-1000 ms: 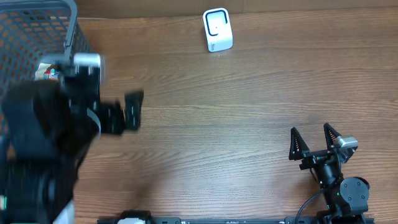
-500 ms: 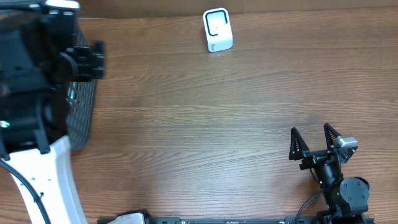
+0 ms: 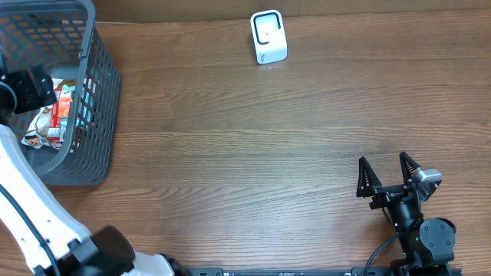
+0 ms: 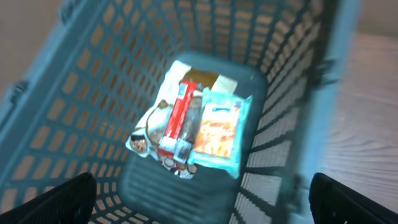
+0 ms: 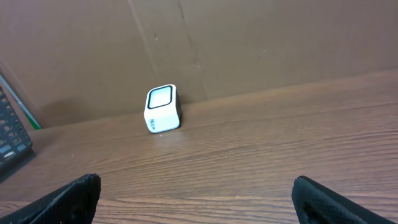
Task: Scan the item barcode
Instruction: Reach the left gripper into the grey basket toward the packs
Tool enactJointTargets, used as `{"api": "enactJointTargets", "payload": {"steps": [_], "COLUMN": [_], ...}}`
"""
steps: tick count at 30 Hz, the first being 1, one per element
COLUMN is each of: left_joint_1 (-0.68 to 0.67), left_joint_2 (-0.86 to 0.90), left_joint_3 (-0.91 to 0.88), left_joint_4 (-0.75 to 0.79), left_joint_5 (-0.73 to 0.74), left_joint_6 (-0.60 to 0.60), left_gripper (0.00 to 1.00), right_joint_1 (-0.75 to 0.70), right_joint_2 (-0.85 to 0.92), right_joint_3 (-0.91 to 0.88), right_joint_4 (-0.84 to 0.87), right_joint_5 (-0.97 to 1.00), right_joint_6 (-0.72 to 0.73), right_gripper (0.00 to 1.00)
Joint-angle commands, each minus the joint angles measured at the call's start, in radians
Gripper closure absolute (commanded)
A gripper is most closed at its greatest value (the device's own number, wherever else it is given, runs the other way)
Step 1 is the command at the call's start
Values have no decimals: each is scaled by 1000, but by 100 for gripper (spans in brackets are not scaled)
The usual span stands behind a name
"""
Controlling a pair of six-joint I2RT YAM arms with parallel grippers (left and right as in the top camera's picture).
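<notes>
The light blue wipes packet (image 3: 66,103) lies beside the red box with its narrow width (image 4: 219,130) lined up with the left gripper's open fingers, so the robot should keep moving down until the fingers are on both sides of the packet.
Several packaged items lie in the bottom of a grey mesh basket (image 3: 96,115): a red box (image 4: 177,121), a light blue wipes packet (image 4: 217,134) and a white wrapper under them. My left gripper (image 4: 202,205) hangs open above the basket's inside with nothing between its fingers, well apart from the items. From overhead its black body (image 3: 27,90) shows at the basket's left side. The white barcode scanner (image 3: 268,37) stands at the table's back edge and shows too as the scanner (image 5: 163,109). My right gripper (image 3: 390,178) rests open and empty at the front right.
The basket (image 5: 12,140) takes up the table's back left corner. A brown cardboard wall runs behind the scanner. The left arm's white link (image 3: 31,199) reaches up along the left edge.
The left arm has swung from the table beside the basket back to the far left, and its gripper now looks down into the basket. The right arm has not moved.
</notes>
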Motion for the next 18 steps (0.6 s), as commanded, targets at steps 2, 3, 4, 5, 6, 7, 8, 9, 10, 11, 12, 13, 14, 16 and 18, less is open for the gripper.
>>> {"api": "enactJointTargets", "payload": {"steps": [2,3,4,5,6,7,8,9,10,11,12,13,14,16,18], "left_joint_1": [37,40,42,42,42,42,42,42,42,42,42,42,42,42,42], "left_joint_2": [78,100,119,143,162,184,206,223,244,261,281,296,315,349,381], "left_joint_3": [17,17,17,17,17,17,17,17,17,17,17,17,17,17,17], "left_joint_4": [-4,-5,-6,-6,-7,-7,-7,-7,-7,-8,-8,-8,-9,-9,-5], "left_joint_5": [63,76,93,110,120,129,133,134,134,134,134,134,134,135,141], "left_joint_6": [38,40,50,64,78,93,100,106,114,121,128,132,137,143,144], "left_gripper": [0,0,1,0,0,0,0,0,0,0,0,0,0,0,0], "right_joint_1": [-5,-5,-5,-5,-5,-5,-5,-5,-5,-5,-5,-5,-5,-5,-5], "right_joint_2": [-2,-2,-2,-2,-2,-2,-2,-2,-2,-2,-2,-2,-2,-2,-2], "right_joint_3": [-10,-10,-10,-10,-10,-10,-10,-10,-10,-10,-10,-10,-10,-10,-10], "right_joint_4": [2,2,2,2,2,2,2,2,2,2,2,2,2,2,2], "right_joint_5": [6,6,6,6,6,6,6,6,6,6,6,6,6,6,6], "right_joint_6": [3,3,3,3,3,3,3,3,3,3,3,3,3,3,3], "right_gripper": [0,0,0,0,0,0,0,0,0,0,0,0,0,0,0]}}
